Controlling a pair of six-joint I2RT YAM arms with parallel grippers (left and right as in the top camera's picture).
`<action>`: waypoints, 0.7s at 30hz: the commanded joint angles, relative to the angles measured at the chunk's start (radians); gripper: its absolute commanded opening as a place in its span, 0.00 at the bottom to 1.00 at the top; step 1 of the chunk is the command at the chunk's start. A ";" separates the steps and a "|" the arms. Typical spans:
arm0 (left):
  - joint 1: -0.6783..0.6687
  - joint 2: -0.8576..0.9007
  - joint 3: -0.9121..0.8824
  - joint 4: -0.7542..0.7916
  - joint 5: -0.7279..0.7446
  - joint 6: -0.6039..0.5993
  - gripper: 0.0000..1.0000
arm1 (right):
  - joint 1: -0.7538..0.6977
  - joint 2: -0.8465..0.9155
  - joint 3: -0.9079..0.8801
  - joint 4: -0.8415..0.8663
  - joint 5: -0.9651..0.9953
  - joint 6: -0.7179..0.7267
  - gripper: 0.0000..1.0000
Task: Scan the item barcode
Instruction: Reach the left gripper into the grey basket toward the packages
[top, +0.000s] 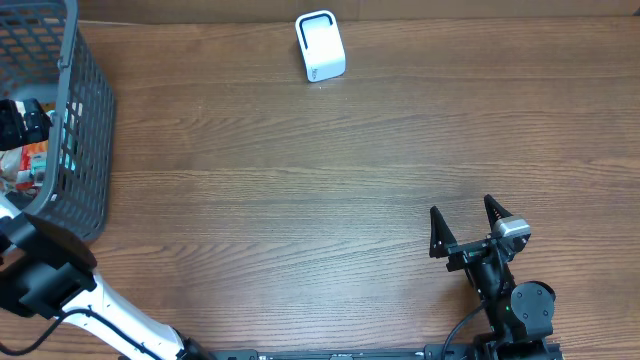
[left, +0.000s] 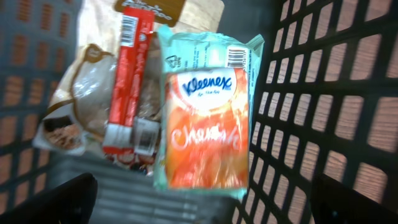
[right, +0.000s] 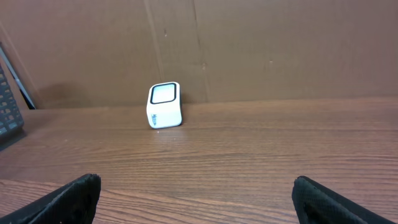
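Note:
I should keep lowering my left gripper over the orange tissue pack and the teal pack under it, because the teal pack's barcode (left: 237, 57) faces up and my open fingers span their width, and then close on the packs' sides (left: 247, 134).
Four items lie in the grey mesh basket (left: 323, 93): an orange Kleenex tissue pack (left: 205, 124), a teal pack with a barcode (left: 236, 56) beneath it, a red stick pack (left: 130, 74), and a brown-and-white bag (left: 81, 99). My left gripper (left: 205, 205) hangs open inside the basket just above the tissue pack, holding nothing. Overhead, it shows at the far left (top: 22, 122) within the basket (top: 85, 120). The white barcode scanner (top: 320, 46) stands at the table's back edge. My right gripper (top: 462, 210) rests open and empty at the front right, facing the scanner (right: 165, 104).
A brown cardboard wall (right: 249, 43) runs behind the table. The basket's walls close in around the left gripper on both sides. Bare wooden tabletop (top: 300, 220) lies between the basket, the scanner and the right arm.

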 joint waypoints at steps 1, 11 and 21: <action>-0.019 0.059 0.008 0.007 0.022 0.029 1.00 | -0.003 -0.008 -0.011 0.003 0.010 0.004 1.00; -0.048 0.157 0.008 0.047 0.005 0.029 1.00 | -0.003 -0.008 -0.011 0.003 0.010 0.004 1.00; -0.050 0.209 0.007 0.056 0.005 0.020 1.00 | -0.003 -0.008 -0.011 0.003 0.010 0.004 1.00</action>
